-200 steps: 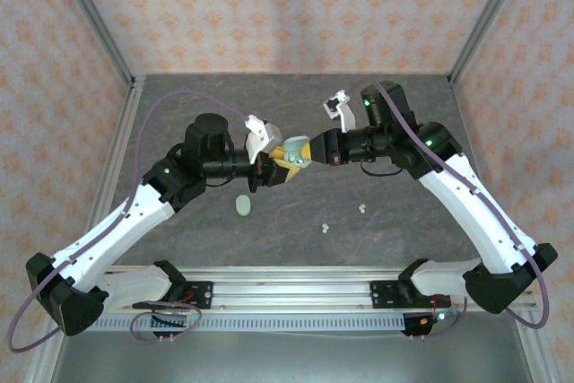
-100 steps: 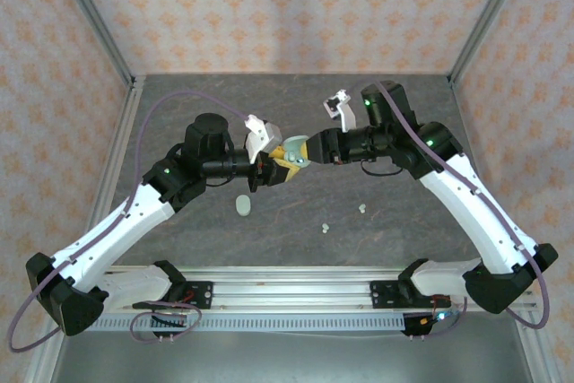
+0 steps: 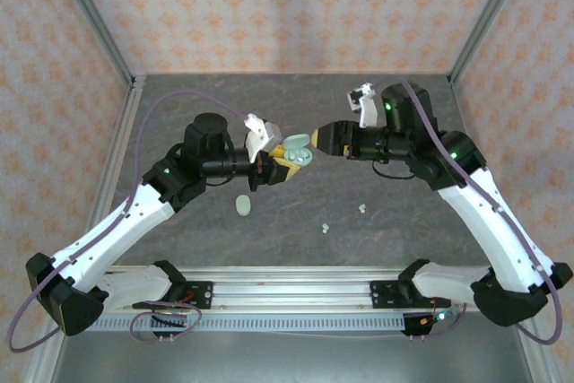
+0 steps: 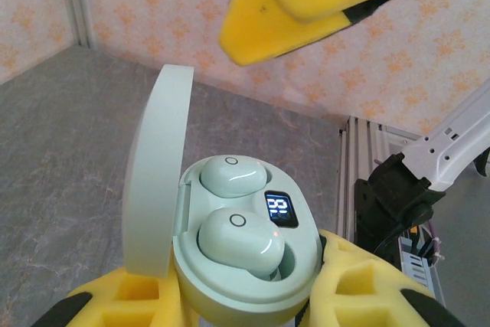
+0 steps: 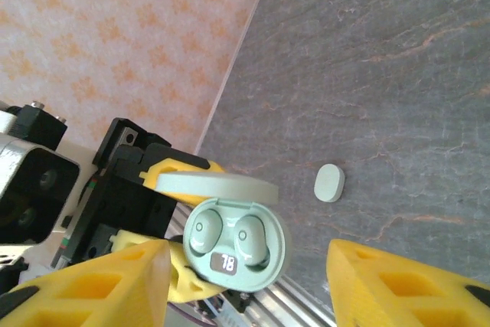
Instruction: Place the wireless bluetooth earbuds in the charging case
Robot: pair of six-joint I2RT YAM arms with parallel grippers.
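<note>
Both earbuds are in their hollows and the lid is still open. I should squeeze the far earbud into the charging case (image 5: 279,254) with my right gripper before I close the case's lid.
My left gripper (image 3: 280,166) is shut on the pale green charging case (image 3: 294,155) and holds it above the table with its lid (image 4: 157,166) swung open. Two earbuds lie in its wells, a far one (image 4: 232,175) and a near one (image 4: 241,239) that sits a little higher. The case's small display (image 4: 281,209) is lit. My right gripper (image 3: 316,138) stands open just to the right of the case and touches nothing. From the right wrist, the case (image 5: 237,246) shows between that gripper's spread yellow fingers (image 5: 84,289). Two more loose earbuds (image 3: 326,226) (image 3: 362,208) lie on the table.
A second pale green case (image 3: 243,206), closed, lies on the grey table (image 3: 404,248) below my left gripper; it also shows in the right wrist view (image 5: 329,183). Patterned walls and metal posts (image 3: 94,15) enclose the table. A rail (image 3: 287,289) runs along the near edge.
My right gripper has opened and drawn back to the right, away from the case. The left arm and the case have stayed put.
</note>
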